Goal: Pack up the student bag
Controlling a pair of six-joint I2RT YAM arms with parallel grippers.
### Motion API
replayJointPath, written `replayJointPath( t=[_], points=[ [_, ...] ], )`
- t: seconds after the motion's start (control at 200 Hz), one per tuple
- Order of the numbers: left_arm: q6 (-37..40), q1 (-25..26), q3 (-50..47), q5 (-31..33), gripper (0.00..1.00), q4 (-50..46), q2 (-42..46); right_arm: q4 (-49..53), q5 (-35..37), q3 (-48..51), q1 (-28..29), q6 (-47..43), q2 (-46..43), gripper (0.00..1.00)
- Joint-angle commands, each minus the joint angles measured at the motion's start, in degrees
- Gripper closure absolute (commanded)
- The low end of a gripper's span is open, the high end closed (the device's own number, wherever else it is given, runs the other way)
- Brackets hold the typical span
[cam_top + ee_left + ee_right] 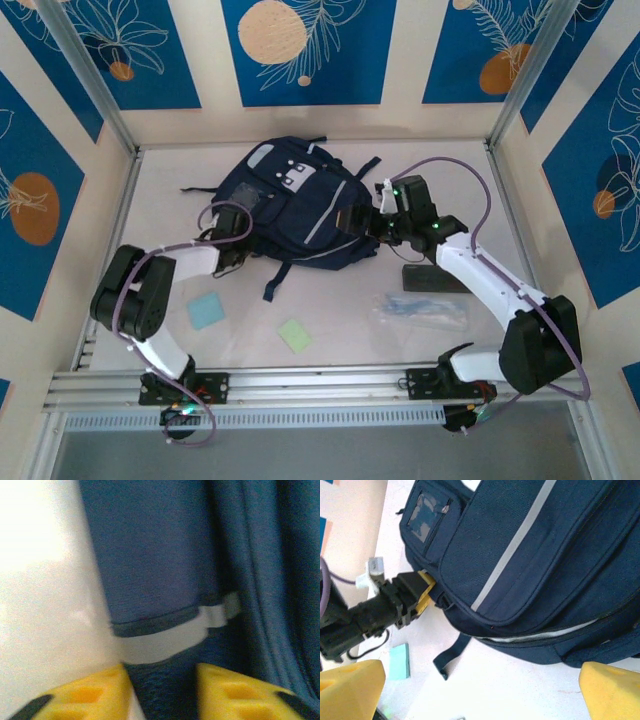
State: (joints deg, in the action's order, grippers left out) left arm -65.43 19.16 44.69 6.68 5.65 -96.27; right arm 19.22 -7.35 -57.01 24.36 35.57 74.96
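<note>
My gripper will make the whole bag swing round when I pull its zipper, because the student bag (303, 205) lies loose and my left gripper is only at its corner (238, 236).
The student bag (295, 205), navy with grey patches and a grey stripe, lies flat at the middle back of the table. My left gripper (238, 248) is at its near left edge. In the left wrist view its yellow fingers (90, 696) stand on either side of a fold of the bag's navy fabric (160, 580), close together; the blur hides whether they pinch it. My right gripper (362, 224) hovers at the bag's right side, wide open with nothing between its fingertips (612, 690). It looks across the bag (530, 555) at the left gripper (422, 594).
A blue pad (206, 311) and a green pad (295, 335) lie on the table in front of the bag. A dark flat case (435, 279) and a clear pouch (425, 310) lie under the right arm. A loose strap (451, 655) trails from the bag.
</note>
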Motion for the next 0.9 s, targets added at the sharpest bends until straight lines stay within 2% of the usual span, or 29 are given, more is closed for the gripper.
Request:
replayJointPath(
  t=[0.0,0.045,0.13,0.205,0.29,0.45,0.535,0.695,0.895],
  points=[
    [-2.3,0.0,1.6,-2.3,0.85,5.2,-1.8,1.0,0.1,-0.9,2.9,0.1,-1.8,0.01],
    [-2.8,0.4,1.3,-3.0,1.0,6.3,-1.7,0.7,0.8,-0.7,4.7,0.2,-1.3,0.0],
    [-4.3,1.6,1.0,-4.0,1.0,7.7,-0.3,-2.3,5.8,1.1,8.9,1.9,-0.8,0.0],
    [-6.4,3.0,0.8,-3.9,1.0,7.7,2.0,-7.2,6.4,3.0,11.2,4.5,-0.4,0.03],
    [-9.2,4.9,0.3,-2.9,1.0,8.0,5.0,-11.0,6.6,3.3,13.5,7.0,1.3,0.15],
    [-11.3,8.5,1.0,1.0,1.0,6.5,9.8,-11.7,8.0,-0.6,17.8,7.1,7.7,0.22],
    [-11.6,9.9,1.4,1.8,1.0,6.5,10.8,-12.7,8.2,-1.5,19.0,8.2,11.0,0.28],
    [-12.8,11.4,1.4,1.7,1.0,8.3,10.6,-14.3,11.3,-2.9,20.6,9.2,16.3,0.34],
    [-14.3,12.7,1.5,1.2,1.0,10.6,9.8,-15.0,16.5,-5.7,22.2,7.9,23.1,0.35]
  ],
)
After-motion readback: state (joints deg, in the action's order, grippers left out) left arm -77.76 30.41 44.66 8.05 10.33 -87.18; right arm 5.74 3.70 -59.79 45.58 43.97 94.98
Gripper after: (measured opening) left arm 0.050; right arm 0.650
